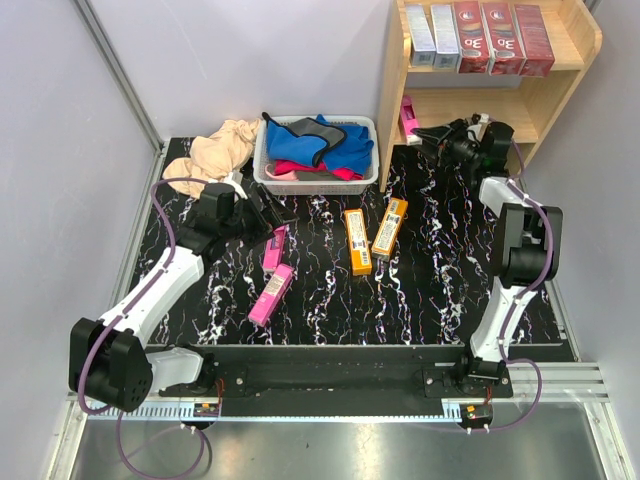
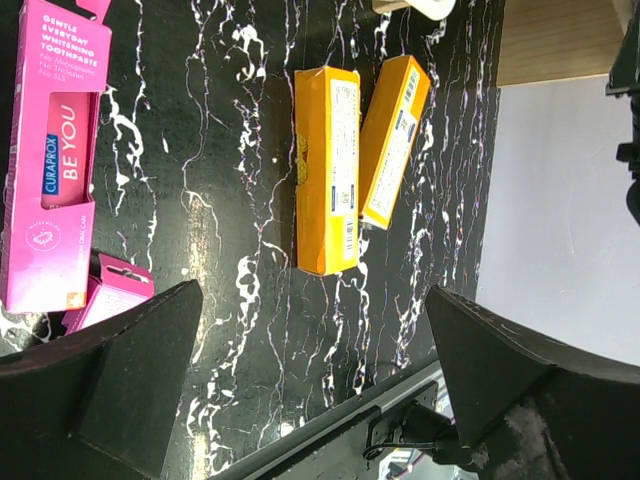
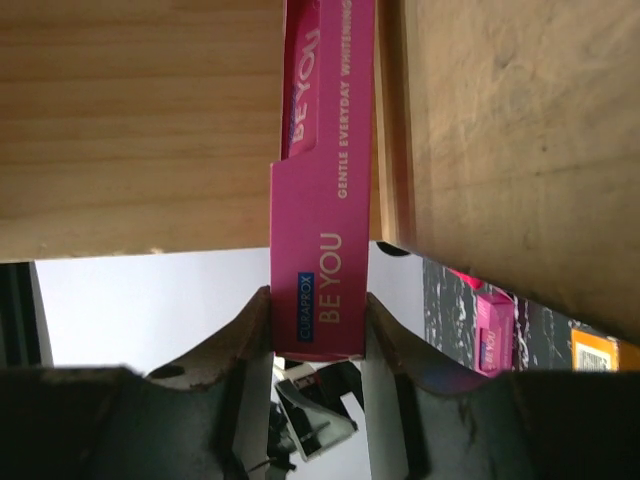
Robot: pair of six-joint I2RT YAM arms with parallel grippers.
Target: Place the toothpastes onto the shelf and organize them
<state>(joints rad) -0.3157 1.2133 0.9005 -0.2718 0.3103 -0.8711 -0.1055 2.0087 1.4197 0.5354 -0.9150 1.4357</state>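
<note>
My right gripper should open, since the held pink toothpaste's end sticks out past the shelf's lower level's edge [image 3: 235, 248], then back off, close its fingers and push that end [image 3: 320, 335] in.
The wooden shelf [image 1: 560, 75] stands at the back right. Its upper tier holds two silver-grey toothpastes [image 1: 432, 33] and three dark red ones [image 1: 503, 35]. My right gripper [image 1: 424, 135] is shut on a pink toothpaste [image 1: 408, 117] standing at the left end of the lower tier. In the right wrist view the pink box [image 3: 322, 250] sits between my fingers [image 3: 250, 330], against the shelf wood [image 3: 130, 120]. Two pink boxes [image 1: 272, 270] and two orange boxes [image 1: 357, 241] lie on the table. My left gripper [image 1: 262, 207] is open and empty beside the pink ones [image 2: 50, 150], with the orange boxes [image 2: 328, 170] ahead.
A white basket [image 1: 268, 172] of coloured cloths stands at the back centre, with a beige cloth [image 1: 225, 148] to its left. The black marbled table [image 1: 440, 290] ends at a metal rail at the front. The shelf's left side panel [image 1: 392, 95] is close to the held box.
</note>
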